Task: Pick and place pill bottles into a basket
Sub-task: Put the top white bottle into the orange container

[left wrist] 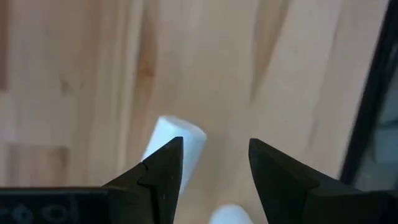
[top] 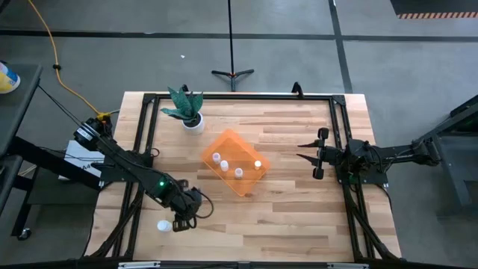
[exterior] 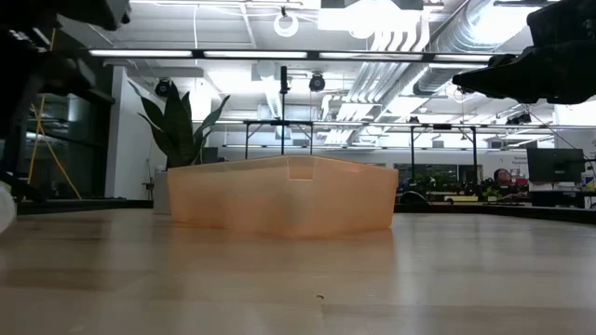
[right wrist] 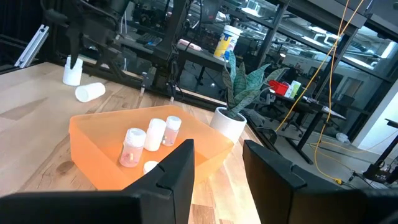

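My left gripper should open wide and centre over the bottle's body (right wrist: pixel 90 92) before closing, because the lying bottle (left wrist: pixel 176 145) is by one finger, off the middle of the gap.
The orange basket (top: pixel 233 172) sits mid-table. In the right wrist view it (right wrist: pixel 87 134) holds four upright white pill bottles (right wrist: pixel 153 134). Two more bottles are on the table near the left arm, one upright (right wrist: pixel 73 70) and one lying (right wrist: pixel 90 91). My left gripper (top: pixel 179 222) is open low over the near left of the table, beside a bottle (top: pixel 163 225). In its wrist view the lying bottle (left wrist: pixel 177 140) shows just past the open fingers (left wrist: pixel 214 155), and a second white piece (left wrist: pixel 230 214) shows below them. My right gripper (top: pixel 301 149) is open and empty, right of the basket.
A white pot with a green plant (top: pixel 190 112) stands at the far left, behind the basket. A black frame (top: pixel 239 96) runs around the table's edges. Bare wood lies between the basket and the near edge.
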